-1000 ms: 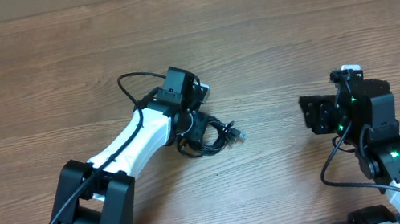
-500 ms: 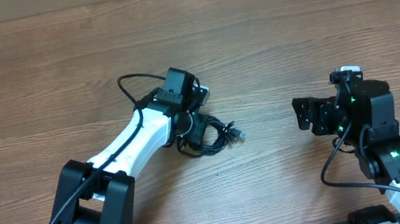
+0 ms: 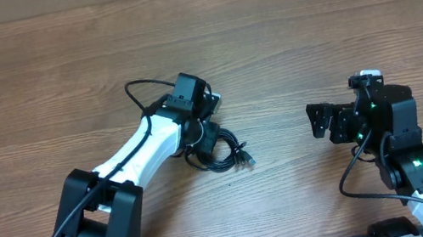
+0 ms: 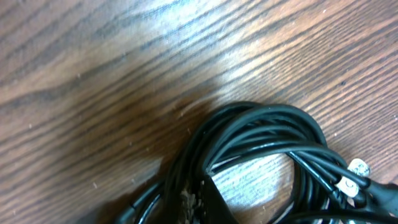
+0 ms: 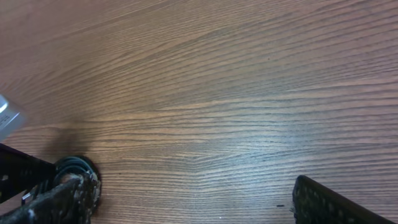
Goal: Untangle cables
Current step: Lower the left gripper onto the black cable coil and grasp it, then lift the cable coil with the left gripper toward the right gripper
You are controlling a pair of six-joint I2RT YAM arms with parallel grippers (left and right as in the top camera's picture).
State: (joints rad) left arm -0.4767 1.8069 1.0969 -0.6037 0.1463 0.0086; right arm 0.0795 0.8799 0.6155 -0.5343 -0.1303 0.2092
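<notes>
I should bring the coil [image 3: 217,154] across and grip its plug side [image 3: 242,155] with my right gripper, because my left gripper is holding the coil far from my open right gripper.
The cables [image 3: 218,150] are thin black cords bunched in a small coil at the middle of the wooden table, with a plug end [image 3: 247,162] sticking out at the lower right. My left gripper [image 3: 200,134] sits on the coil's left edge and is shut on some strands. In the left wrist view the coil [image 4: 261,140] fills the lower right, with a silvery plug [image 4: 357,168] at its right, and my left gripper's finger [image 4: 202,200] is among the cords. My right gripper [image 3: 321,122] is open and empty, well to the right of the coil. In the right wrist view it [image 5: 193,202] is wide open, with the coil [image 5: 71,168] far off.
A thicker black wire [image 3: 138,92] loops off the left arm [image 3: 143,147] beside the coil. The table is bare brown wood [image 3: 284,37]; its far edge runs along the top of the overhead view.
The coil has shifted and its plug end has swung toward the front of the table. My right gripper has opened wider. The left arm has barely moved.
</notes>
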